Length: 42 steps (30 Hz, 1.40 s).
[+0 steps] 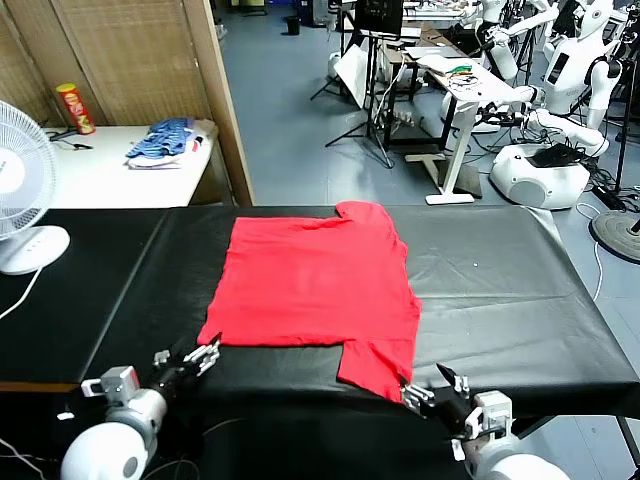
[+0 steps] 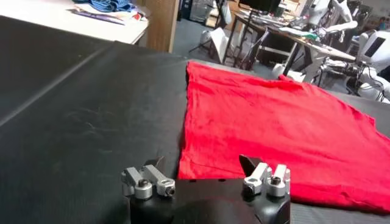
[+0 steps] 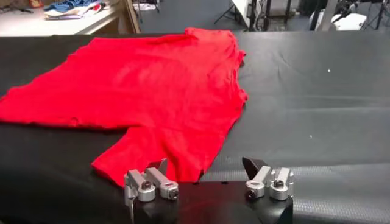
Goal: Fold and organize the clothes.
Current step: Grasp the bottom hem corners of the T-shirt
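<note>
I expect the near sleeve [image 1: 379, 367] to droop and fold in when I lift it, because it sticks out limply past the red T-shirt's near edge [image 1: 285, 344].
The clothes are one bright red T-shirt [image 1: 315, 285] spread flat on the black table [image 1: 500, 290], with one sleeve [image 1: 375, 365] pointing toward the near edge. My left gripper [image 1: 210, 347] hovers open at the shirt's near left corner [image 2: 189, 167], holding nothing; the left wrist view shows that gripper [image 2: 203, 164] with the red hem just ahead of the jaws. My right gripper [image 1: 425, 380] stands open at the tip of the near sleeve; in the right wrist view the gripper [image 3: 205, 165] has the sleeve [image 3: 152, 152] just ahead of it, ungripped.
A white fan [image 1: 22, 195] stands at the table's left end. Behind it is a white side table [image 1: 90, 170] with a blue striped cloth pile [image 1: 160, 142] and a red can [image 1: 75, 108]. Desks, stands and other robots [image 1: 550, 110] fill the back right.
</note>
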### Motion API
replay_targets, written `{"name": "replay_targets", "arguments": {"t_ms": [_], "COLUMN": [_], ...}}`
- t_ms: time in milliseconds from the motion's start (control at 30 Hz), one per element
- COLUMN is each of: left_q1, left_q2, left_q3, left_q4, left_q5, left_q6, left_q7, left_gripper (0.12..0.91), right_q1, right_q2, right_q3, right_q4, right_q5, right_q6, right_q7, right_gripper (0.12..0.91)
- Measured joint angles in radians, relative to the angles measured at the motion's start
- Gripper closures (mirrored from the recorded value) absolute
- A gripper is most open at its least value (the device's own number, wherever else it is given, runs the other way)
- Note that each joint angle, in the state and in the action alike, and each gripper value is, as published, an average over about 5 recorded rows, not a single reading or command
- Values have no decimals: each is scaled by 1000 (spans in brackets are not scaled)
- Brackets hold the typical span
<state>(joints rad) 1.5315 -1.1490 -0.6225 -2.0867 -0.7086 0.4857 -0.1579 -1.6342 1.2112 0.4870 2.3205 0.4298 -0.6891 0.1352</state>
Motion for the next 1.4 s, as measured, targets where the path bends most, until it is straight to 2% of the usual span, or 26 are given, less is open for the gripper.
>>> {"name": "replay_targets", "arguments": {"t_ms": [467, 700, 1067, 1167, 1267, 1333, 1400], "left_q1": [-1, -13, -47, -57, -67, -70, -69], "left_q2": [4, -2, -3, -5, -7, -8, -8], "left_q3": [0, 1, 13, 20, 26, 29, 30], "left_q4": [15, 31, 77, 87, 99, 103, 105], "left_q5": [-4, 48, 49, 49, 53, 59, 65], "left_q6": [-4, 6, -4, -7, -8, -9, -10], "left_q7": [6, 58, 67, 68, 68, 68, 69], "left_gripper": [232, 232, 232, 234, 264, 320, 413], "right_q1": [10, 21, 37, 38, 36, 32, 30], "right_q2": [11, 31, 68, 78, 85, 89, 92], "right_q3": [-13, -39, -76, -81, -84, -87, -89], "right_q4": [-11, -35, -80, -89, -94, -95, -95], "right_q5": [-14, -44, -70, -73, -76, -78, -80], "right_q6": [4, 14, 20, 24, 26, 26, 27], "right_q7": [1, 13, 22, 23, 24, 27, 32], "right_gripper": [227, 227, 233, 276, 381, 486, 603]}}
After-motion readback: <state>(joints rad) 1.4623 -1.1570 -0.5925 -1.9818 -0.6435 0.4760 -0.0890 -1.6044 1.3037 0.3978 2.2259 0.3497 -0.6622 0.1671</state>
